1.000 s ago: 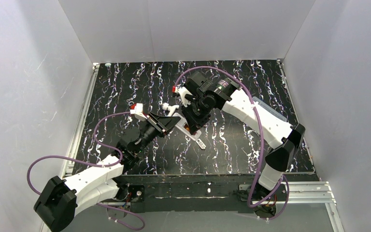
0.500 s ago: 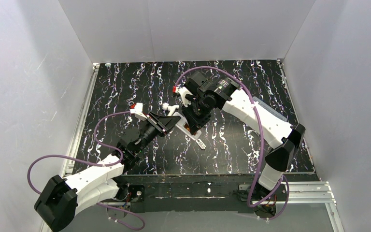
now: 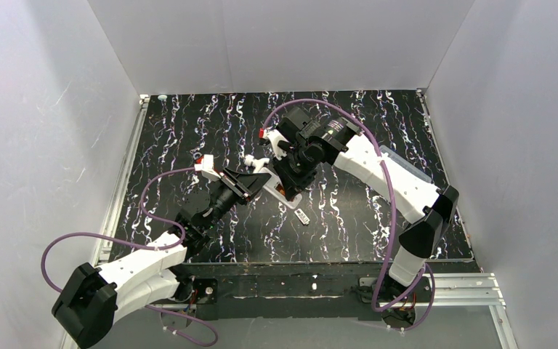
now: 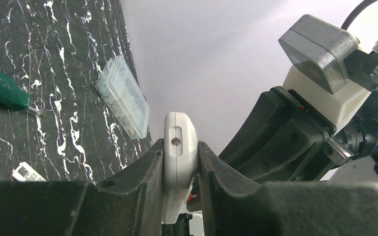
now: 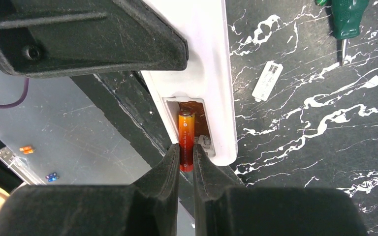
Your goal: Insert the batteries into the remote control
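Next, I open my right gripper, move it back and come in from the remote control's loose end (image 3: 293,204), because the battery's lower end (image 5: 186,167) is poking out of the battery bay.
My left gripper (image 4: 180,153) is shut on the remote control (image 4: 179,130), a slim white bar held edge-up above the table. Seen from the right wrist, the remote control (image 5: 206,59) shows its open battery bay (image 5: 202,115). An orange-red battery (image 5: 185,132) points into that bay, its upper end inside. My right gripper (image 5: 186,151) is shut on the battery's lower end. From above, the left gripper (image 3: 256,183) and right gripper (image 3: 289,183) meet at the remote control (image 3: 280,195) in mid-table.
A small whitish cover plate (image 3: 303,216) lies on the black marbled table just right of the remote. A green-handled screwdriver (image 4: 2,91) and a clear compartment box (image 4: 123,96) lie farther off. White walls enclose the table on three sides.
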